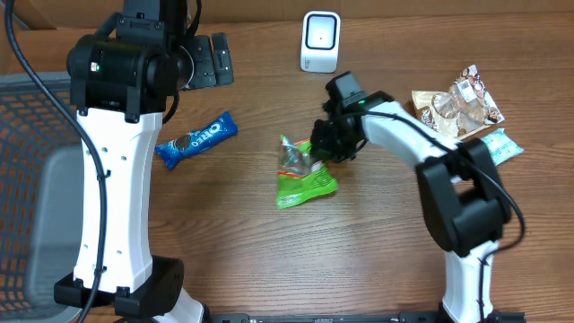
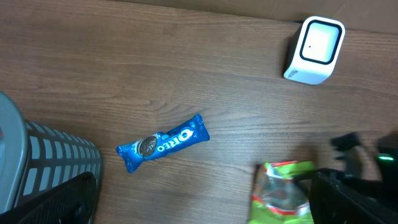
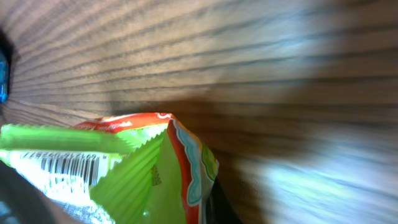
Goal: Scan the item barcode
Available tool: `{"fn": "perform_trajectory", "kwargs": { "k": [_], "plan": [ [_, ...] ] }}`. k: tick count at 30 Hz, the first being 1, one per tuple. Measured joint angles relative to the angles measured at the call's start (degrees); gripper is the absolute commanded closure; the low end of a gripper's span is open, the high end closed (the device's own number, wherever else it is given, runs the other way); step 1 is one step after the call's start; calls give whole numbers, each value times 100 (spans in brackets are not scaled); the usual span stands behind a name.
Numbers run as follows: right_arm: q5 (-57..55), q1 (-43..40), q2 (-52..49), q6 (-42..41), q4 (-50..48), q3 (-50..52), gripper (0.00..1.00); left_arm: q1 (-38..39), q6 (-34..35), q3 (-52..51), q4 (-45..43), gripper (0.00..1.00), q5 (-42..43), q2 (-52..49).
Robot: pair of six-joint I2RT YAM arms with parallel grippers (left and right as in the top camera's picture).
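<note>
The green snack bag's barcode is facing up toward my right gripper, so next my right gripper flips the bag over and grips its middle before the scan.
A green snack bag lies mid-table, its barcode label facing the right wrist camera. My right gripper is shut on the bag's upper right edge, and one dark finger shows behind the crimped seal. The white barcode scanner stands upright at the back of the table, apart from the bag. My left gripper hangs open above the back left of the table with nothing between its fingers. The left wrist view also takes in the bag and the scanner.
A blue Oreo pack lies left of the bag. A brown-and-white snack pack and a teal packet sit at the right. A grey mesh basket stands at the left edge.
</note>
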State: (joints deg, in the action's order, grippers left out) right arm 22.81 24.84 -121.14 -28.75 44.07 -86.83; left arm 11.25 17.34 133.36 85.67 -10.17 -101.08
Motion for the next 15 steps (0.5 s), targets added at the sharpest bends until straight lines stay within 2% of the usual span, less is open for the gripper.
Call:
{"fn": "perform_trajectory", "kwargs": {
  "k": [8,15],
  "plan": [
    [-2347,-35,1779,649,966,4,96,0,0,2,4,0,2,0],
    [-4647,199,1937,756,1543,7,96,0,0,2,4,0,2,0]
  ]
}}
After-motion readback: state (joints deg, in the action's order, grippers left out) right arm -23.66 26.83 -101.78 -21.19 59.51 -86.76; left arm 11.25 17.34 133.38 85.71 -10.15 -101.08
